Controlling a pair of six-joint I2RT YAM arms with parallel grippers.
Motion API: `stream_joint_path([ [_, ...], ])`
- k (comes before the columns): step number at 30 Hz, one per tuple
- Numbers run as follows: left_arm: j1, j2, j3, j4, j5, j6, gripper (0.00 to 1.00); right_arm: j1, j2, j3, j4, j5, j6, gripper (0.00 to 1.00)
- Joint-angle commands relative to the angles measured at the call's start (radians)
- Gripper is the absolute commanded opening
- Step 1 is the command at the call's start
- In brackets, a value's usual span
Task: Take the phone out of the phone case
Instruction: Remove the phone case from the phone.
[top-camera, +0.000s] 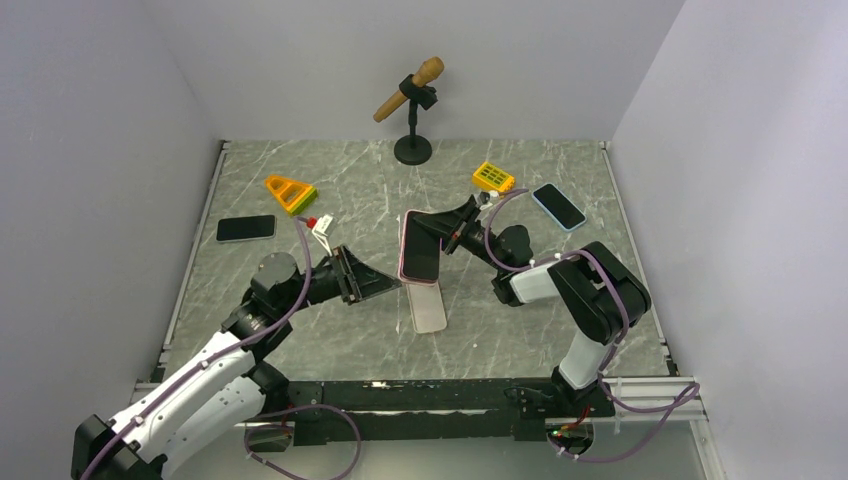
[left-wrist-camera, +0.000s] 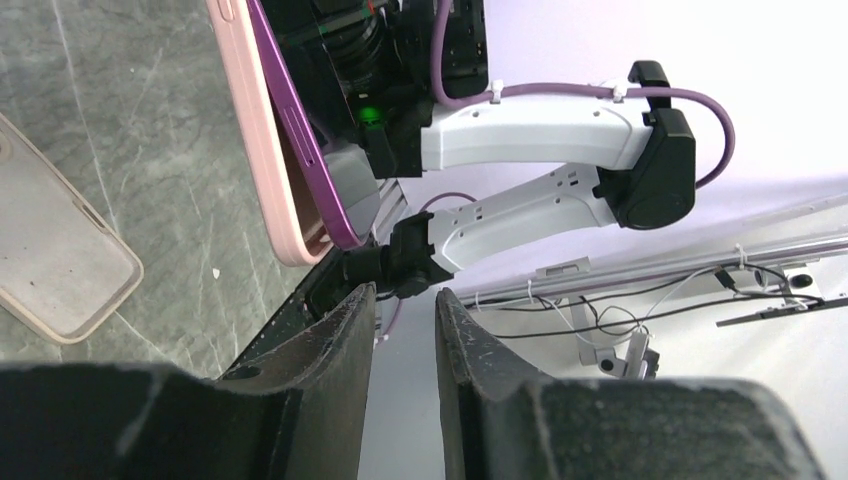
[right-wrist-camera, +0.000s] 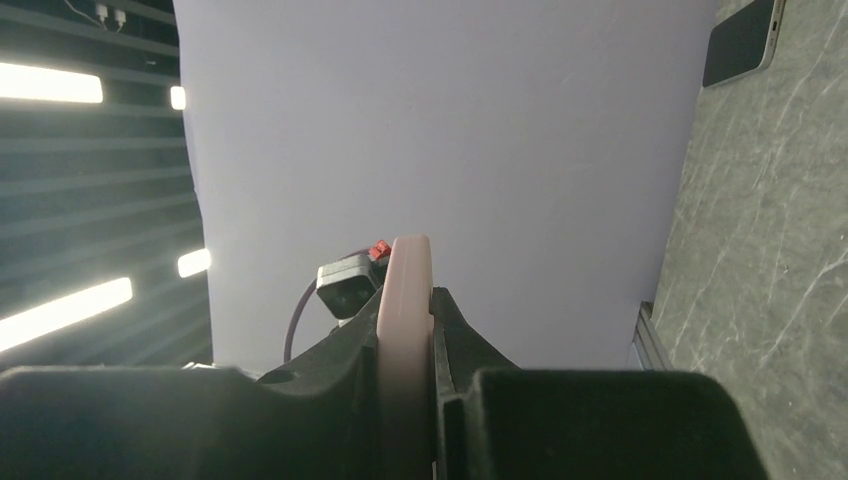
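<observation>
The robot's right gripper pins the phone's upper end (top-camera: 417, 219) in the case, so next the right gripper takes hold of only the case's edge while the left gripper holds the phone's lower end (top-camera: 420, 274).
My right gripper (top-camera: 447, 232) is shut on the pink phone case (top-camera: 403, 262) and holds it tilted above the middle of the table. The phone (top-camera: 421, 252), dark screen up, sits in the case. In the left wrist view the phone's purple edge (left-wrist-camera: 300, 130) stands a little proud of the pink case (left-wrist-camera: 250, 120) along one side. In the right wrist view the case edge (right-wrist-camera: 405, 290) is clamped between the fingers. My left gripper (top-camera: 392, 283) is just left of the phone's lower end, its jaws a little apart and empty (left-wrist-camera: 405, 330).
An empty beige case (top-camera: 428, 308) lies on the table under the held phone and shows in the left wrist view (left-wrist-camera: 60, 260). A black phone (top-camera: 245, 228), a blue phone (top-camera: 558, 206), two yellow toys (top-camera: 290, 192) (top-camera: 493, 177) and a microphone stand (top-camera: 413, 148) lie further back.
</observation>
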Motion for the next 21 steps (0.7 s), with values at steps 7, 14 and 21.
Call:
stream_joint_path([
  [7, -0.005, 0.036, -0.014, 0.097, -0.062, -0.049, 0.31, 0.012, -0.062, 0.019, 0.208, 0.007, -0.023, 0.0],
  [14, -0.004, 0.079, -0.023, 0.131, -0.064, -0.059, 0.31, 0.027, -0.055, 0.035, 0.201, 0.007, -0.028, 0.0],
  [21, -0.005, 0.154, 0.017, 0.16, -0.037, -0.054, 0.33, 0.064, -0.05, 0.074, 0.134, -0.043, -0.091, 0.0],
])
